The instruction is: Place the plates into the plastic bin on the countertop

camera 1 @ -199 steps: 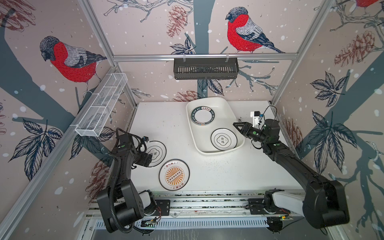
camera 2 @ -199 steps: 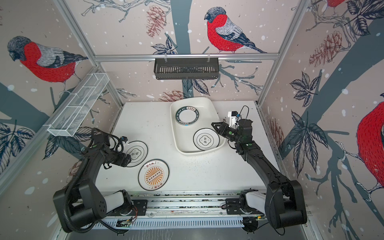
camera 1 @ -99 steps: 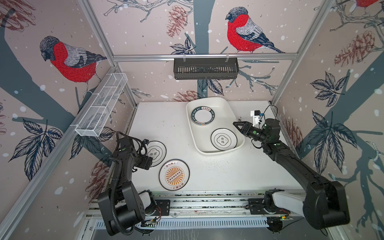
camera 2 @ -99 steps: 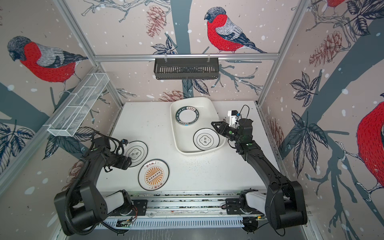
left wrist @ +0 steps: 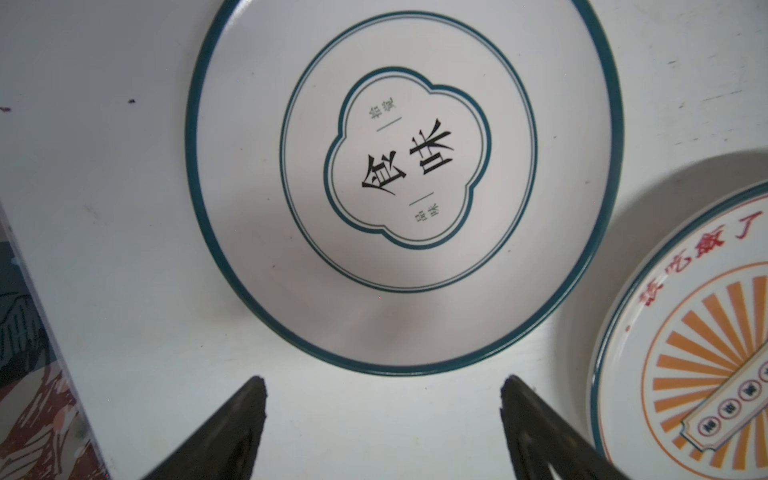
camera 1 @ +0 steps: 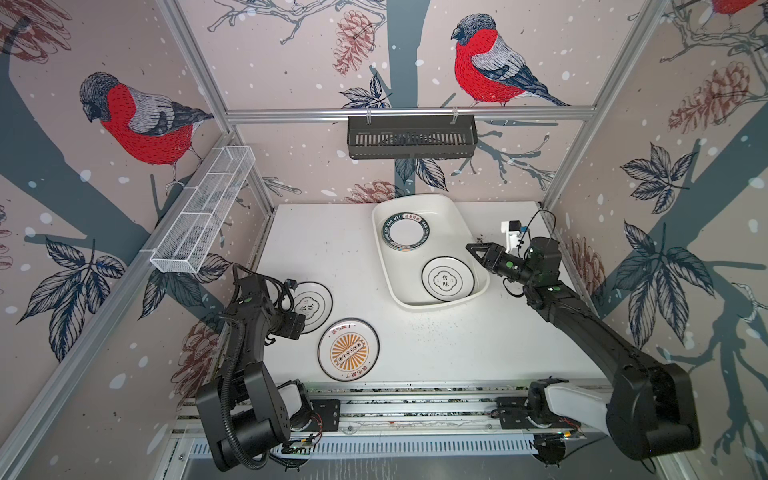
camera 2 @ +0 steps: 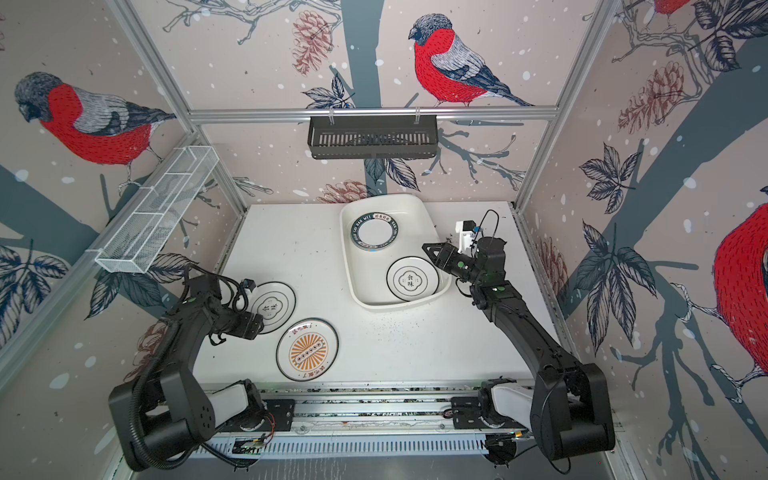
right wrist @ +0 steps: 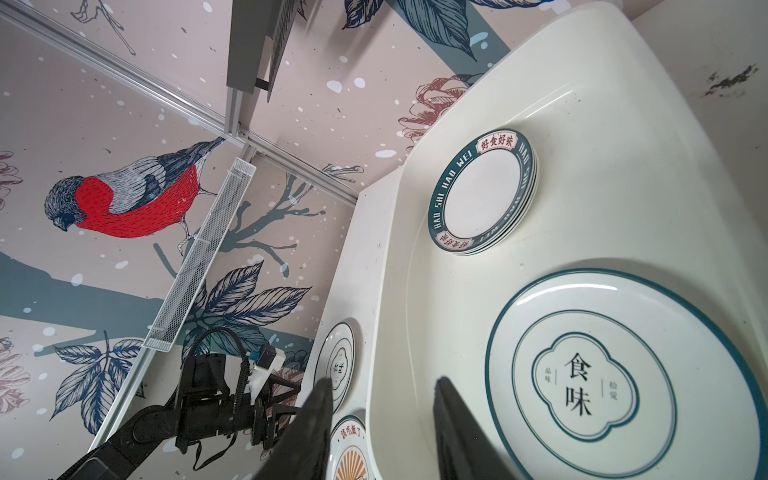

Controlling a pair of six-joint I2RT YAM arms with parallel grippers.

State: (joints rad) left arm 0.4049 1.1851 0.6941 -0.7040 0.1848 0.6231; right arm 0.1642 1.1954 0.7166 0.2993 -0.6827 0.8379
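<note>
The thin-rimmed plate's near rim (left wrist: pixel 401 371) lies crosswise in front of both open gripper fingers, so my left gripper needs to move over and straddle the plate's wall-side rim (left wrist: pixel 232 281) before it lifts.
The white plastic bin (camera 1: pixel 419 204) (camera 2: pixel 384 202) stands at the back of the countertop (camera 1: pixel 457 340). Inside it lie a small stack of green-rimmed lettered plates (camera 1: pixel 404 232) (right wrist: pixel 482 195) and a thin-rimmed plate with black characters (camera 1: pixel 447 278) (right wrist: pixel 615 374). On the countertop at the front left lie a second thin-rimmed plate (camera 1: pixel 319 296) (left wrist: pixel 407 174) and an orange-sunburst plate (camera 1: pixel 348 349) (left wrist: pixel 706 345). My left gripper (camera 1: pixel 300 326) (left wrist: pixel 383 382) points down, open, just short of that plate's near rim. My right gripper (camera 1: pixel 473 250) (right wrist: pixel 384 382) hovers open and empty over the bin's right rim.
A black slatted basket (camera 1: pixel 411 137) hangs on the back wall. A white wire-mesh rack (camera 1: pixel 203 208) is fixed to the left wall. Aluminium framing and the arms' rail (camera 1: pixel 415 399) run along the front edge. Dark specks dot the countertop.
My left gripper has shifted slightly toward the front beside the thin-rimmed plate. The right arm and all plates have stayed put.
</note>
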